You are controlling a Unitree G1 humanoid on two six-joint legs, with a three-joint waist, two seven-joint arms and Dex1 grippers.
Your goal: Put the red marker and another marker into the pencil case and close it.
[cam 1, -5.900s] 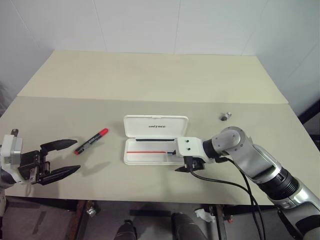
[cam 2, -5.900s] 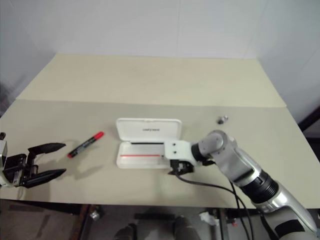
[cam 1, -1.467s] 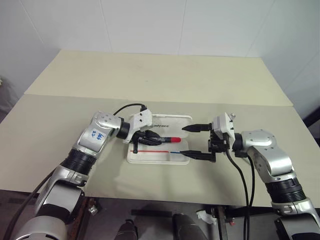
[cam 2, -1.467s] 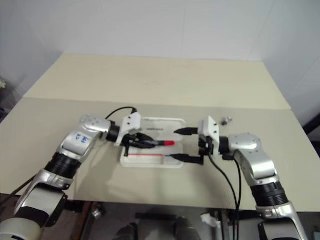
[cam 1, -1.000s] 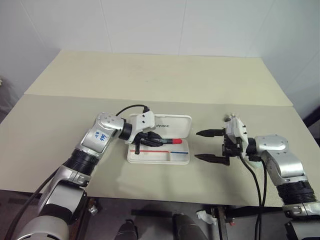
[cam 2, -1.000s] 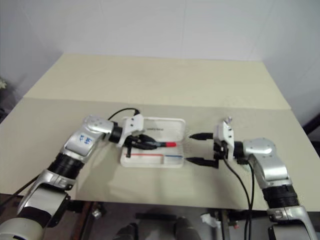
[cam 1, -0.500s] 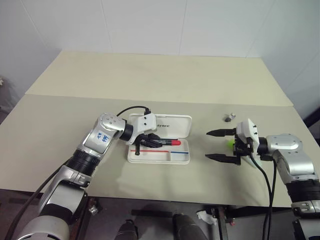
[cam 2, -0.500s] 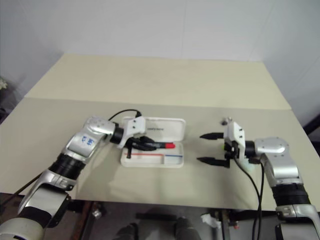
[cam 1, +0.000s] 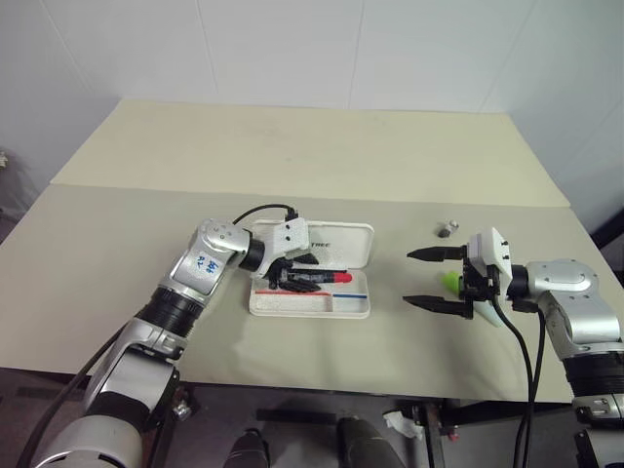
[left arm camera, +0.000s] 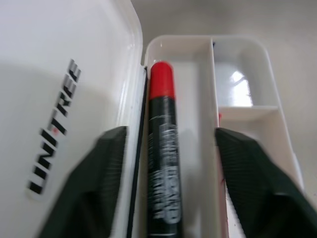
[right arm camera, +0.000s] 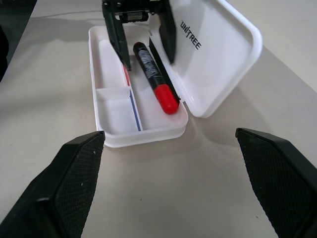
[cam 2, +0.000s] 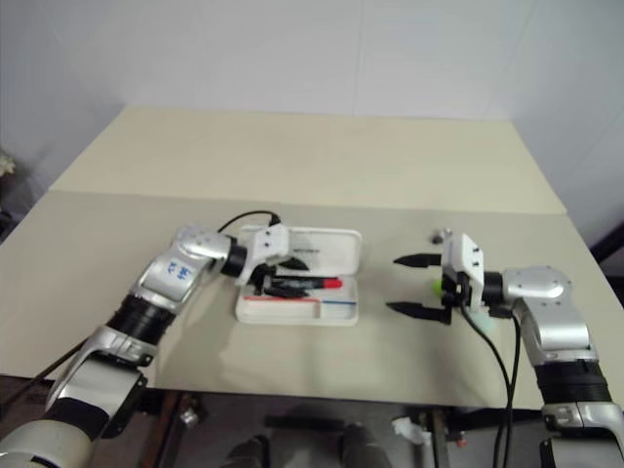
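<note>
The compartment (cam 1: 291,304) along the red line is long and empty, so the marker with the green cap (cam 1: 452,283) will rest flat in it when the robot lowers it.
The white pencil case (cam 1: 310,311) lies open at the table's middle, its lid (right arm camera: 223,49) folded back. The red marker (cam 1: 317,279) rests inside the long compartment beside the hinge, red cap pointing right. My left gripper (cam 1: 297,272) is open, its fingers (left arm camera: 94,183) straddling the marker's black barrel without pinching it. To the right of the case, my right gripper (cam 1: 421,278) hovers open and empty, pointing toward the case. Another marker (cam 1: 451,283), pale barrel with a bright green cap, lies on the table just behind the right gripper's fingers and is partly hidden by the wrist.
A small metallic object (cam 1: 444,230) sits on the table behind the right gripper. A black cable (cam 1: 255,210) loops from the left wrist. The case's small end compartment (right arm camera: 115,111) holds nothing. Bare tabletop stretches between the case and the right gripper.
My left gripper has opened and let go of the red marker, which now lies in the case. My right gripper has drifted a little to the right, away from the case.
</note>
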